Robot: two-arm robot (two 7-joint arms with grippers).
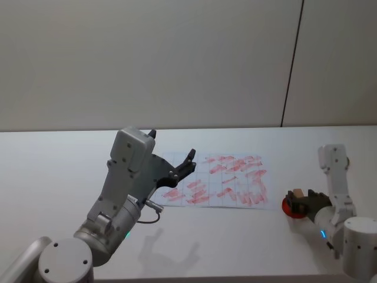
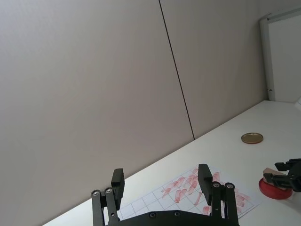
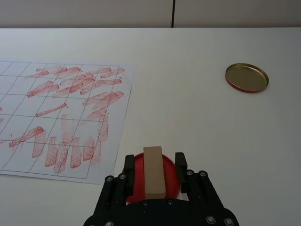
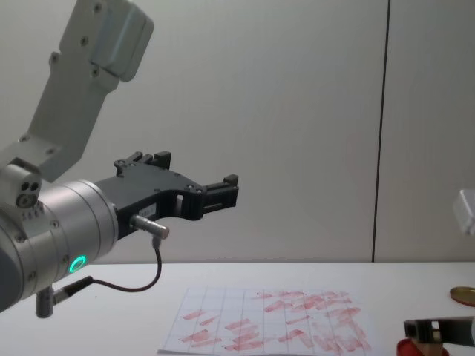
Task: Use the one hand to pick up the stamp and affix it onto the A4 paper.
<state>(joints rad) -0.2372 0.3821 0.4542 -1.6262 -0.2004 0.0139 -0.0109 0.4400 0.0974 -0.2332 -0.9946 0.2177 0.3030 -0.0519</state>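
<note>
The near edge of the A4 paper (image 4: 189, 352) is lying loose, so I expect the whole sheet (image 4: 267, 320) to drag along a little when I press the stamp and carry it back.
The stamp (image 3: 154, 172), a small tan wooden block, stands on the red ink pad (image 3: 172, 182) just right of the A4 paper (image 3: 61, 108), a gridded white sheet full of red marks. My right gripper (image 3: 155, 162) straddles the stamp, open, and a sliver of red shows between the block and each finger. The head view has the stamp (image 1: 298, 193) between the right gripper's (image 1: 298, 200) fingers, beside the paper (image 1: 218, 180). My left gripper (image 1: 171, 147) hangs open and empty in the air above the paper's left end.
A gold round disc (image 3: 247, 77) lies on the white table beyond the ink pad, farther right. The left arm (image 4: 67, 230), its ring lit green, stands high over the table's left half. A pale wall closes the table's far edge.
</note>
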